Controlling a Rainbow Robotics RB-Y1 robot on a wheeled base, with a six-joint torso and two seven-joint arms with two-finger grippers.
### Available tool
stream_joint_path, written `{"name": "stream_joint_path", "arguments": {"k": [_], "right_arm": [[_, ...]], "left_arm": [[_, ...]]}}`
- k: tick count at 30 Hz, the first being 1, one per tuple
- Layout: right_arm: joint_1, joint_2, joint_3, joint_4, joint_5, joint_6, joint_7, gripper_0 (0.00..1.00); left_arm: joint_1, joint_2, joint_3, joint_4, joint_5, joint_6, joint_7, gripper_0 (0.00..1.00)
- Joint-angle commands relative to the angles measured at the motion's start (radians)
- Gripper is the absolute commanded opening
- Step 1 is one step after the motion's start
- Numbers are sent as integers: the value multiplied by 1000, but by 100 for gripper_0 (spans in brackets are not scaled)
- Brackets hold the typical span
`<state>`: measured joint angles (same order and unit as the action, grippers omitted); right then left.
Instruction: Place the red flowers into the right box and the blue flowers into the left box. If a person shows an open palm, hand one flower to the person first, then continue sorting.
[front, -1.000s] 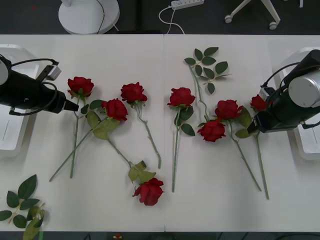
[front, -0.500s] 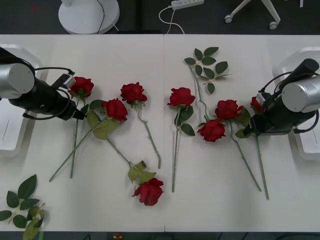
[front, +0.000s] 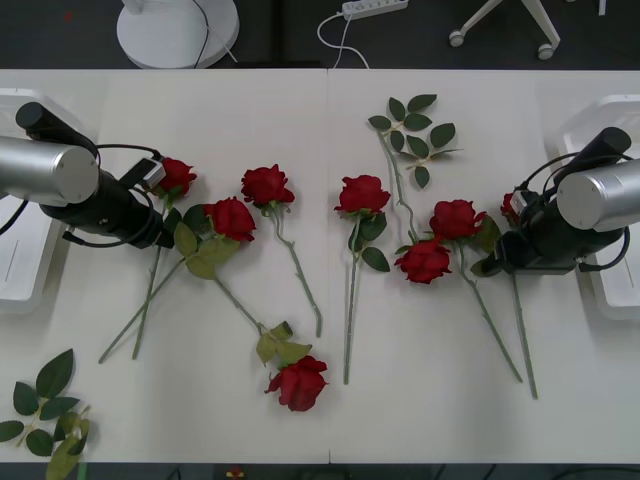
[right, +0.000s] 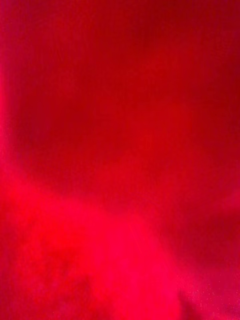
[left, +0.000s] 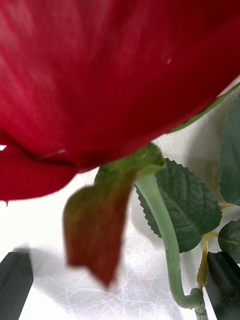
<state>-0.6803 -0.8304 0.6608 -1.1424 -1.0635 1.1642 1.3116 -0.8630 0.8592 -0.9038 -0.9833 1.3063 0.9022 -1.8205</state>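
My gripper will get the leftmost rose (front: 177, 177) free by lifting it and will only nudge another stem (front: 148, 302) aside, because the leftmost rose's stem just crosses that stem.
Several red flowers lie across the white table, among them a middle one (front: 362, 193) and a front one (front: 297, 383). My left gripper (front: 163, 222) hangs just over the leftmost rose (front: 176, 175). In the left wrist view it (left: 120, 287) is open, with that rose's bloom (left: 115, 70) close above and its stem (left: 162, 225) running between the black fingers (left: 15, 285). My right gripper (front: 503, 254) is at the rightmost rose (front: 514, 206), whose red bloom (right: 120, 150) presses against the right wrist camera. The left box (front: 20, 275) and right box (front: 612, 295) sit at the table's ends. No blue flowers are in view.
A flowerless leaf sprig (front: 412, 128) lies at the back middle and another (front: 45, 408) at the front left corner. Rose stems cross each other near the left middle (front: 215, 285). Beyond the table's far edge are a white round base (front: 178, 30) and a power strip (front: 372, 8).
My left arm has swung right and down onto the leftmost rose, nudging its bloom right. My right arm has tilted and settled lower against the rightmost rose.
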Motion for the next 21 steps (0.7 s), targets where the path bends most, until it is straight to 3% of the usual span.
{"name": "stream_joint_path", "arguments": {"k": [1,4,6,7,9,10,17,18,19,21], "right_arm": [[28,33,-4,24,11,-60,0,100],[33,39,-4,39,13,-77,11,100],[35,45,-4,53,13,-86,14,100],[35,50,-3,69,13,-97,18,100],[35,59,0,87,13,-113,26,100],[35,63,3,98,14,-124,32,100],[33,79,36,144,10,-196,49,61],[35,80,37,150,11,-204,54,45],[35,80,39,151,11,-205,55,39],[35,82,39,155,11,-205,58,14]], "left_arm": [[-51,-6,-29,17,-15,9,55,100],[-51,-6,-29,22,-21,11,55,100],[-51,-6,-29,23,-22,9,55,75],[-50,-6,-30,23,-25,11,55,45],[-51,-6,-29,26,-29,9,55,9],[-50,-6,-29,26,-29,11,55,0],[-50,-6,-29,29,-39,9,55,0],[-51,-6,-29,29,-41,9,55,0],[-51,-6,-29,31,-42,7,55,0],[-51,-6,-29,31,-44,3,56,0]]}}
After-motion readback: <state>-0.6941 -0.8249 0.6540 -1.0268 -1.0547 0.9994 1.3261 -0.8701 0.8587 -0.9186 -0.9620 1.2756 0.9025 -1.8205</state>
